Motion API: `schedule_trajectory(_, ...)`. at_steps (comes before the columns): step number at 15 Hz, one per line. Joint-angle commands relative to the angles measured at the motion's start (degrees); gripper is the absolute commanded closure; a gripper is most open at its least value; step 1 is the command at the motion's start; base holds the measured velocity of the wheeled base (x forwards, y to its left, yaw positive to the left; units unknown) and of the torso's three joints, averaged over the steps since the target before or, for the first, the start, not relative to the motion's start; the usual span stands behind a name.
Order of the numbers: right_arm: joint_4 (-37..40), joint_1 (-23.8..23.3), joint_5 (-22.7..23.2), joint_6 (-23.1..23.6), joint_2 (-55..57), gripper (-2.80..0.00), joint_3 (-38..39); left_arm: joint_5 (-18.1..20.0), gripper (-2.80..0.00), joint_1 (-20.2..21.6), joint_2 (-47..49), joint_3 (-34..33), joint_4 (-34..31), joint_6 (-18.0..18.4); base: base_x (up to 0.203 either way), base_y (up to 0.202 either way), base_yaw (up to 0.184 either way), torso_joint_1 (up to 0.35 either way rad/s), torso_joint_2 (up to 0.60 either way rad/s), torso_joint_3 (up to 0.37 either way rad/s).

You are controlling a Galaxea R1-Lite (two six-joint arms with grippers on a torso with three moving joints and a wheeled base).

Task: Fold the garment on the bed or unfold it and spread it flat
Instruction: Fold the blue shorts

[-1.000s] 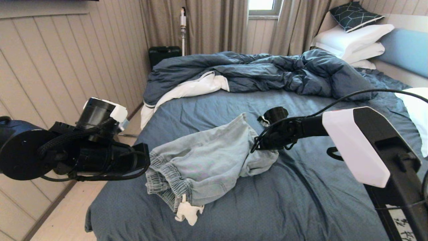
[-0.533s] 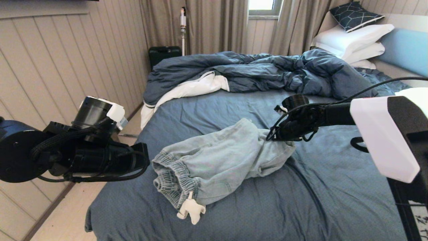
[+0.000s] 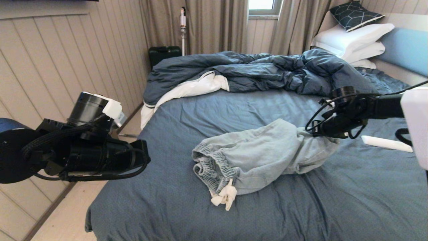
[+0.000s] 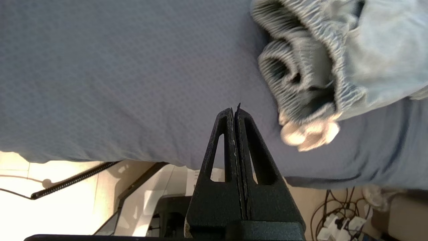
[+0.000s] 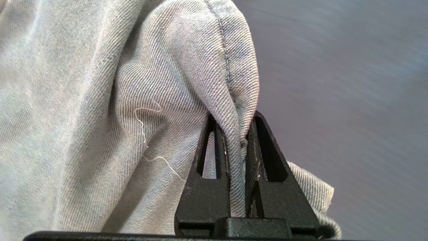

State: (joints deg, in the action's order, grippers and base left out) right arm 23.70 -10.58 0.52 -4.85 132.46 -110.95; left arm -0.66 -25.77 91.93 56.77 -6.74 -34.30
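My right gripper should fold the leg end of the shorts over toward the waistband, because the shorts lie stretched out with the waistband free (image 3: 213, 168) and a farther pull only drags them.
The garment (image 3: 264, 154), pale denim shorts, lies bunched on the bed's slate-blue sheet (image 3: 234, 107), with the gathered waistband and knotted white drawstring at its near end. My right gripper (image 3: 326, 135) is shut on a fold at the garment's far-right end; the right wrist view shows the denim (image 5: 100, 100) pinched in that gripper (image 5: 242, 120). My left gripper (image 3: 145, 159) hangs over the bed's left edge, shut and empty, apart from the shorts. In the left wrist view it (image 4: 235, 110) sits beside the waistband (image 4: 301, 73).
A rumpled dark blue duvet (image 3: 267, 70) covers the far half of the bed. White pillows (image 3: 354, 40) and a patterned cushion (image 3: 354, 15) are stacked at the headboard. A small white object (image 3: 384, 143) lies on the sheet at right. A black case (image 3: 164, 53) stands on the floor.
My right gripper has pulled the shorts to the right across the sheet, away from the left gripper. The left arm has stayed almost where it was.
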Motion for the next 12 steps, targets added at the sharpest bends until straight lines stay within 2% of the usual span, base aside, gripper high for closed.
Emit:
schedule_trajectory(1,0.8,-3.1,0.2,0.6,-2.1,0.00,0.9,0.0,0.00,-0.1,-0.4,-0.2,0.0,-0.3,0.000,0.000,0.000,0.000,0.00,0.000)
schedule_trajectory(4,3.1,-9.5,1.2,2.9,-6.5,0.00,0.5,0.0,0.00,-0.7,-1.8,-0.6,-0.3,-0.4,0.000,0.000,0.000,0.000,0.00,0.000)
schedule_trajectory(6,6.6,-9.0,3.3,2.9,-11.4,0.00,0.7,0.0,0.00,-0.7,-3.0,-1.6,-0.3,-0.4,0.000,0.000,0.000,0.000,0.00,0.000)
schedule_trajectory(9,9.8,-0.4,4.6,0.1,-15.8,0.00,0.1,-0.1,0.00,-0.7,-5.2,-3.2,-0.2,-0.3,0.000,0.000,0.000,0.000,0.00,0.000)
schedule_trajectory(12,10.5,11.3,4.4,-2.7,-17.5,0.00,-0.5,-0.1,0.00,-0.7,-7.4,-5.0,-0.1,0.0,0.000,0.000,0.000,0.000,0.00,0.000)
